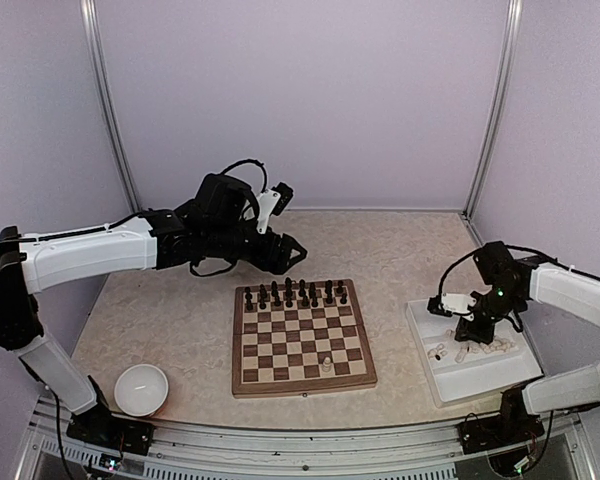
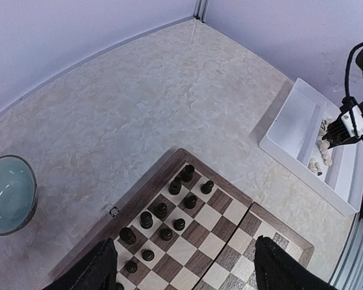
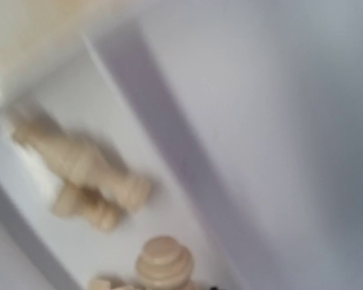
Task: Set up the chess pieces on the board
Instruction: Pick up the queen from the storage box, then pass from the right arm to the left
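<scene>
The cream piece's top [image 3: 164, 260] stands clear of the robot's right gripper, so the right gripper keeps carrying the piece toward the open left gripper [image 1: 296, 256] until that one grips the piece's top.
The board [image 1: 302, 338] lies mid-table, with dark chessmen filling its two far rows. One cream chess piece [image 1: 326, 366] stands on the near row. My left gripper [image 1: 288, 252] hovers open and empty above the board's far edge; its fingers [image 2: 103, 269] frame the board [image 2: 224, 241] in the left wrist view. Several cream pieces [image 1: 441, 351] lie in the white tray [image 1: 510, 380]. My right gripper [image 1: 470, 338] is lowered into the tray among them. The right wrist view is a blurred close-up of cream pieces [image 3: 78, 160], one [image 3: 164, 263] at the bottom centre; its fingers do not show.
A white bowl [image 1: 141, 389] sits at the near left, and another, blue-green one shows beyond the board in the left wrist view [image 2: 9, 193]. The tray [image 2: 296, 121] stands right of the board. Walls and metal posts enclose the table on three sides.
</scene>
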